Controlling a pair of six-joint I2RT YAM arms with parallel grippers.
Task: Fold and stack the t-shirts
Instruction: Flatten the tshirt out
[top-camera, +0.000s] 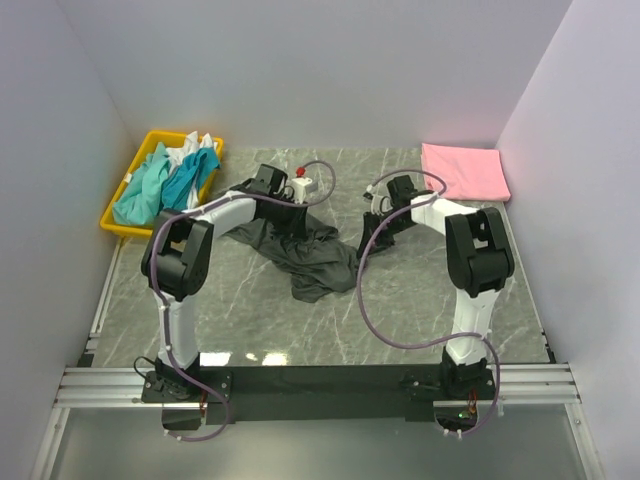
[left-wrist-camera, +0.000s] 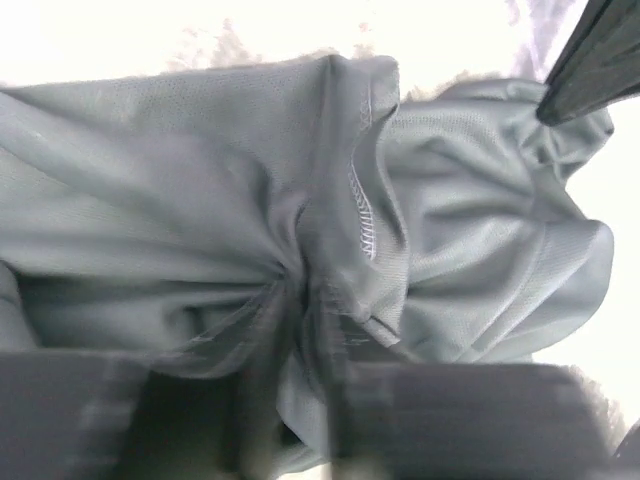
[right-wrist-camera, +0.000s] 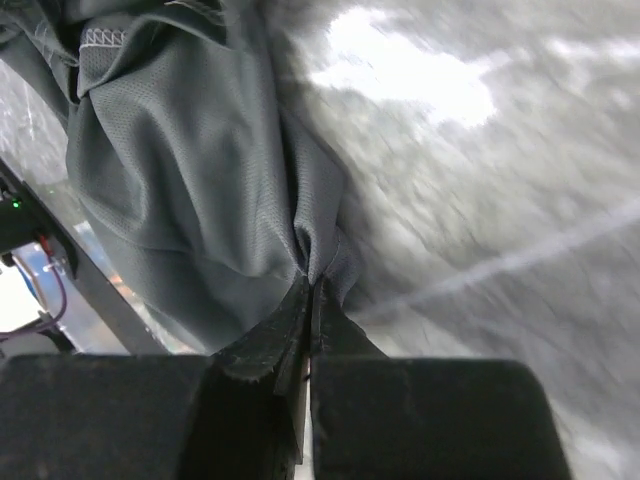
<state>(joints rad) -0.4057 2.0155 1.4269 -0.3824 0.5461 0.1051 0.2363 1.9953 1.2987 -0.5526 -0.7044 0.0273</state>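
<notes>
The grey t-shirt lies crumpled (top-camera: 318, 262) between the robot's grippers, so the robot should raise the t-shirt and pull its left gripper toward the yellow tray (top-camera: 165, 182) to stretch the t-shirt before folding.
A dark charcoal grey t-shirt (top-camera: 310, 258) lies crumpled in the middle of the table. My left gripper (top-camera: 290, 212) is at its far left part. In the left wrist view that gripper (left-wrist-camera: 305, 300) is shut on a gathered fold of the grey cloth (left-wrist-camera: 200, 200), with the fingers blurred. My right gripper (top-camera: 375, 228) is at the shirt's right edge. Up close, the right gripper (right-wrist-camera: 313, 285) pinches a thin edge of the grey cloth (right-wrist-camera: 180, 170) just above the tabletop. A pink t-shirt (top-camera: 465, 170) lies folded at the far right corner.
A yellow tray (top-camera: 125, 230) at the far left holds teal shirts (top-camera: 165, 182) and a white one (top-camera: 192, 146). A small white and red object (top-camera: 303, 183) sits behind the left arm. Walls close in the table on the left, back and right.
</notes>
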